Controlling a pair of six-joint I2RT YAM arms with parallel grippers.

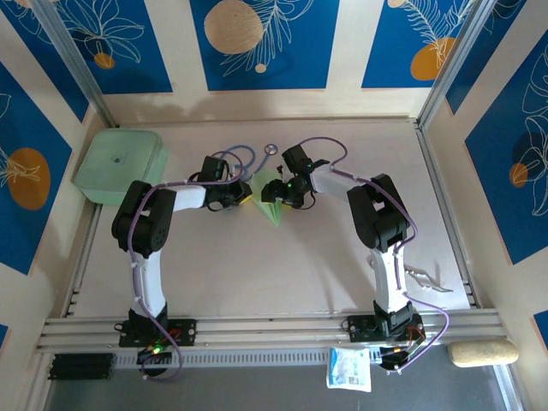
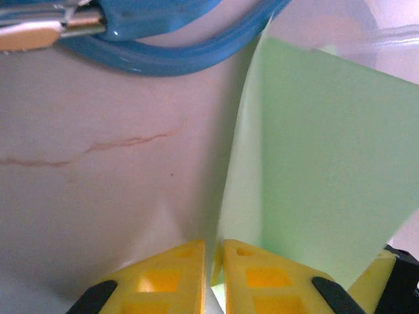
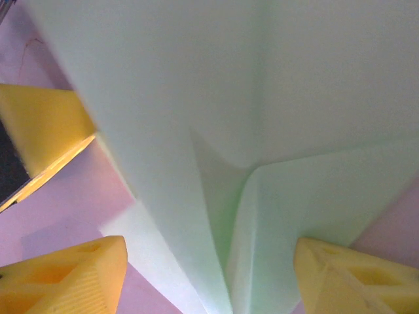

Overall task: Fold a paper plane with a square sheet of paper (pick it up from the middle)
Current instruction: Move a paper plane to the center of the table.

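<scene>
My left gripper is holding the paper's side edge (image 2: 226, 212) and the paper's middle fold (image 3: 226, 271) is slanted. I should let go of that edge first, and then my right gripper should straighten up and pinch the middle fold.
The square sheet of paper (image 1: 272, 205), pale green and partly folded with creases, lies at the table's middle between both arms. My left gripper (image 1: 246, 195) comes at its left edge. In the left wrist view the yellow fingers (image 2: 252, 268) stand almost together, and the paper's (image 2: 327, 163) raised edge runs down into the narrow slit between them, so the left gripper (image 2: 213, 247) is shut on that edge. My right gripper (image 1: 280, 192) hovers over the paper's right part. In the right wrist view the right gripper (image 3: 209, 281) is open, its fingertips (image 3: 72, 275) wide apart astride the creased paper (image 3: 216, 98).
A blue stethoscope (image 1: 241, 156) lies just behind the paper, its tube (image 2: 163, 59) close to the left fingers. A thick mint-green box (image 1: 120, 164) sits at the back left. A small metal piece (image 1: 425, 279) lies at the right. A white packet (image 1: 349, 368) sits by the front rail.
</scene>
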